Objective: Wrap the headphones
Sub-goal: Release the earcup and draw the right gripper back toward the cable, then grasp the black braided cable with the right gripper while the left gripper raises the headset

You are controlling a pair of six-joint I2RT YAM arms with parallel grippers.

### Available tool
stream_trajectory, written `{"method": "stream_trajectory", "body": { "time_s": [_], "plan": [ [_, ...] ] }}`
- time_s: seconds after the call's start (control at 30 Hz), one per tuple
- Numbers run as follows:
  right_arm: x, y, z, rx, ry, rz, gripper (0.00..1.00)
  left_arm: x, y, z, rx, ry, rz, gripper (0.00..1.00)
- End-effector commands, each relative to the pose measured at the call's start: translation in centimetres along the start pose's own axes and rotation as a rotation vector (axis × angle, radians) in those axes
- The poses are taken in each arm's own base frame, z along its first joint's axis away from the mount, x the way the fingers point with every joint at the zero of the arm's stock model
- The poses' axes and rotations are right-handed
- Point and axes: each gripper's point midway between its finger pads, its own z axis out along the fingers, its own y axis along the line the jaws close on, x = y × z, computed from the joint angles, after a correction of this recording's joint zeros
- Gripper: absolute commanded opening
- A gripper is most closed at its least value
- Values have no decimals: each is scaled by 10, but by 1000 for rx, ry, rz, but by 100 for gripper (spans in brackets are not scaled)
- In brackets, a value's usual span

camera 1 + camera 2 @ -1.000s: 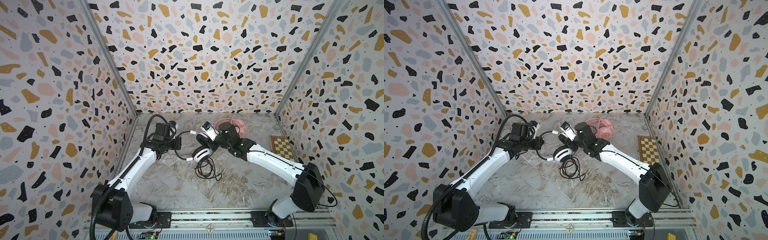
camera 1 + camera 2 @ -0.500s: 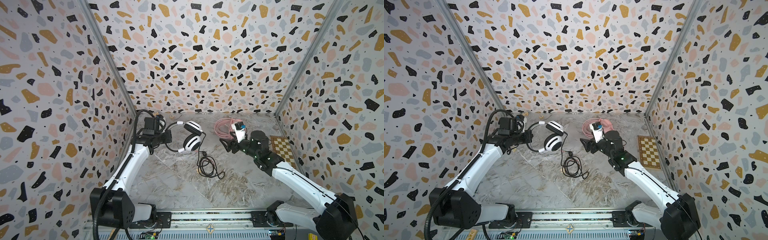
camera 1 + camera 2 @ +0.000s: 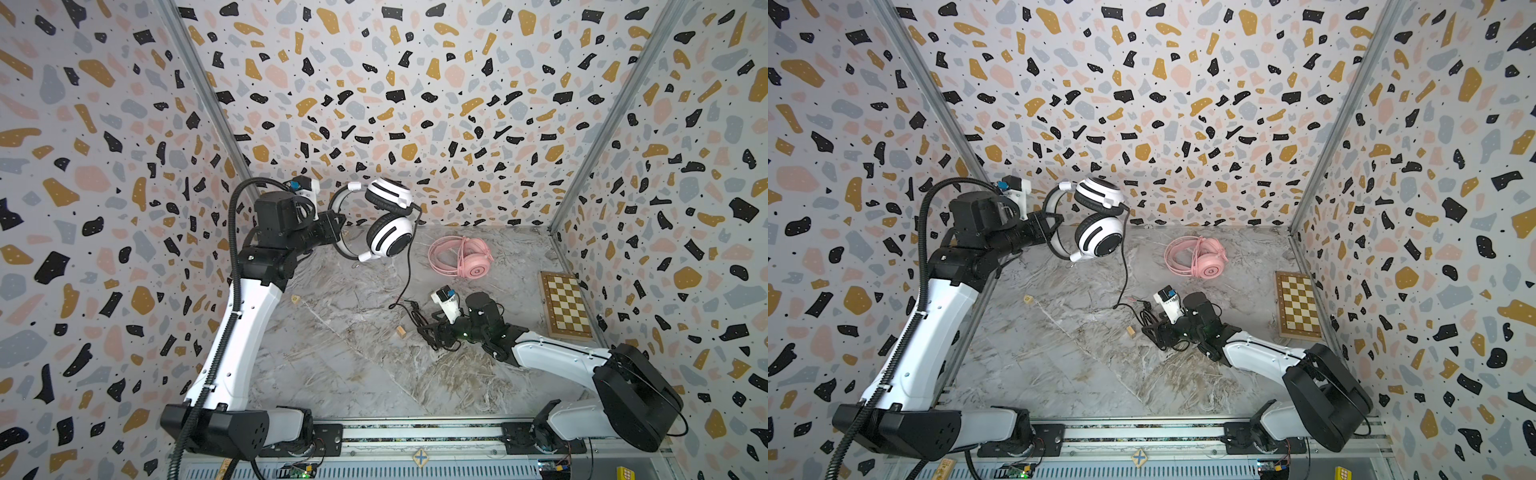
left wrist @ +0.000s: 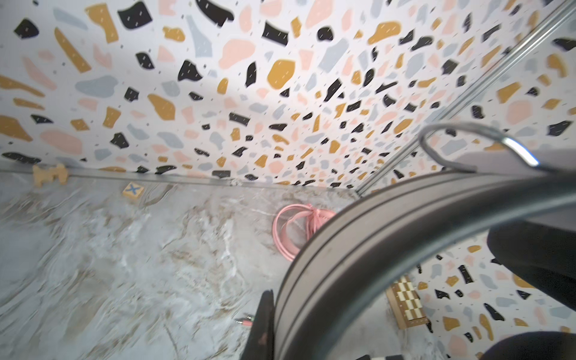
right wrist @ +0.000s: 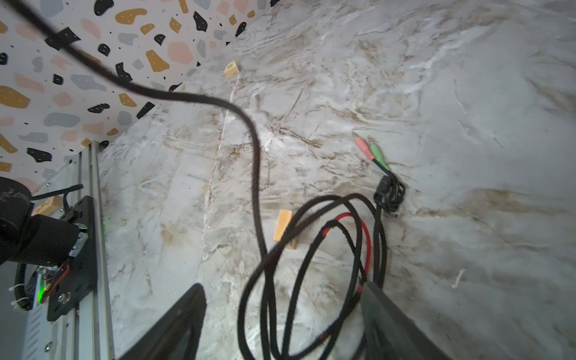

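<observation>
The black cable lies in bunched loops [image 5: 318, 264] on the table at the robot's right gripper, so next the left gripper lifts the white headphones [image 3: 390, 234] away and pulls the cable straighter before wrapping.
The white headphones [image 3: 390, 239] [image 3: 1100, 241] with black pads hang in the air near the back wall. My left gripper [image 3: 338, 226] [image 3: 1054, 226] is shut on their black headband [image 4: 374, 249]. Their black cable [image 3: 409, 270] drops to a loose coil [image 5: 311, 249] on the floor, ending in pink and green plugs [image 5: 371, 152]. My right gripper [image 3: 430, 332] [image 3: 1154, 332] [image 5: 280, 296] is open and low over that coil, with loops lying between its fingers [image 5: 187, 311]. The pink headphones [image 3: 473, 262] [image 3: 1210, 266] lie at the back right, their pink cable [image 4: 290, 230] wrapped around them.
A small chessboard [image 3: 567, 305] [image 3: 1300, 305] lies against the right wall. Small wooden blocks [image 3: 401, 331] [image 3: 296, 298] [image 5: 283, 226] sit on the marble floor, one right by the coil. Another block marked X [image 4: 133, 190] lies at the back wall.
My right gripper left the white headphones, opened, and came down forward onto the cable coil. My left arm raised the headphones toward the back wall.
</observation>
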Motion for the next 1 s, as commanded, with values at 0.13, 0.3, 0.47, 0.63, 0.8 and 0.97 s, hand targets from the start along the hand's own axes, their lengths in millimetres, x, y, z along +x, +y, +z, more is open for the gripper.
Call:
{"method": "stream_trajectory", "body": {
  "time_s": [0.13,0.3,0.47,0.63,0.8,0.97],
  "plan": [
    [-47,16,11,-93,-138,-40,81,-40,-46,-24,167,-111,-29,0],
    [-30,18,23,-121,-88,-44,76,-41,-46,-24,168,-110,-33,0],
    [-13,10,19,-78,-62,-35,43,-46,-40,-20,157,-115,-38,0],
    [-6,8,6,-46,-54,-36,20,-47,-11,-6,58,-129,-38,0],
    [10,5,-12,4,-42,-19,8,-53,41,5,-65,-198,-168,0],
    [17,10,-23,9,-48,18,10,-63,56,7,-39,-323,-356,0]
  ]
}}
